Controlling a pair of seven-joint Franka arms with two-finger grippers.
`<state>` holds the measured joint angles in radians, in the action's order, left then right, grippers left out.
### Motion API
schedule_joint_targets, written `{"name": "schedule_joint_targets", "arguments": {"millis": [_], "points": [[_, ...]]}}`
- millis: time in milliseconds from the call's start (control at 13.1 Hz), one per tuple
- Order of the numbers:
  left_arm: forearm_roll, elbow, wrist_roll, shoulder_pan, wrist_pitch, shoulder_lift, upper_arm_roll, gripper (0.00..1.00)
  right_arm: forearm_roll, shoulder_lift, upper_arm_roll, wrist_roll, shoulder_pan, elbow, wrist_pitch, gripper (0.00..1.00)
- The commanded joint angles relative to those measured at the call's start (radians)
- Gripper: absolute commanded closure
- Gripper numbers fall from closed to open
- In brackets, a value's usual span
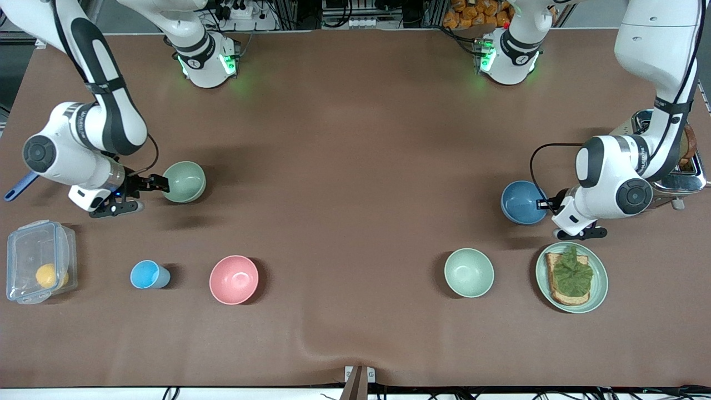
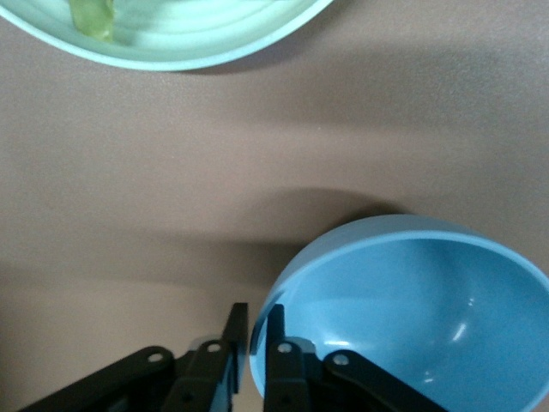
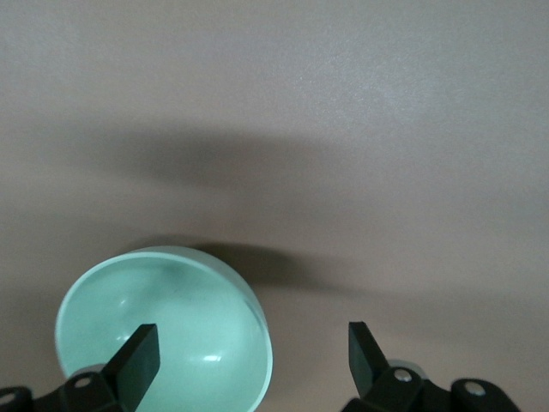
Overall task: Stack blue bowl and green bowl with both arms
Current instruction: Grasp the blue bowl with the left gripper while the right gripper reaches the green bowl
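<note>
I should expect a hidden pot (image 1: 81, 139) to come into view when I carry the green bowl away, because a blue handle (image 1: 21, 186) sticks out from behind my arm.
The blue bowl (image 1: 522, 201) (image 2: 429, 318) sits toward the left arm's end of the table. My left gripper (image 1: 547, 204) (image 2: 255, 319) is shut on its rim, one finger inside the bowl and one outside. The green bowl (image 1: 185, 181) (image 3: 163, 326) sits toward the right arm's end. My right gripper (image 1: 151, 194) (image 3: 253, 348) is open and low at this bowl's edge. One finger is over the bowl's inside and the other is outside over the table, so the rim lies between them.
Nearer the front camera stand a mint-green bowl (image 1: 469, 272), a pink bowl (image 1: 234, 279), a light-blue cup (image 1: 149, 274) and a clear box (image 1: 39, 269). A green plate with toast (image 1: 600, 278) (image 2: 171, 51) lies close to the left gripper. A toaster (image 1: 683, 166) stands by the left arm.
</note>
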<state>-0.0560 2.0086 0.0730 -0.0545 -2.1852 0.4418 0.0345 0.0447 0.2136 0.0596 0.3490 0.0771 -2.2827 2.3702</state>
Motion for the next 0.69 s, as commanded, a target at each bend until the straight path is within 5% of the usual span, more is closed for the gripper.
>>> {"name": "schedule_joint_targets", "arguments": {"millis": [0, 306, 460, 536, 613], "points": [[0.021, -0.011, 0.004, -0.007, -0.005, 0.006, 0.005, 1.00, -0.005, -0.003, -0.003, 0.021, 0.006, -0.080, 0.105, 0.05], [0.021, -0.014, 0.002, -0.004, -0.004, 0.006, 0.005, 1.00, 0.001, 0.020, -0.004, 0.021, 0.006, -0.119, 0.170, 0.18], [0.021, -0.030, -0.009, -0.001, 0.007, 0.000, 0.007, 1.00, 0.003, 0.020, -0.006, 0.021, 0.003, -0.138, 0.187, 0.54], [0.021, -0.034, -0.012, -0.002, 0.015, -0.012, 0.008, 1.00, 0.009, 0.021, -0.006, 0.019, 0.001, -0.138, 0.188, 0.66], [0.021, -0.036, -0.013, -0.004, 0.033, -0.029, 0.008, 1.00, 0.017, 0.035, -0.006, 0.019, 0.003, -0.138, 0.191, 0.67]]}}
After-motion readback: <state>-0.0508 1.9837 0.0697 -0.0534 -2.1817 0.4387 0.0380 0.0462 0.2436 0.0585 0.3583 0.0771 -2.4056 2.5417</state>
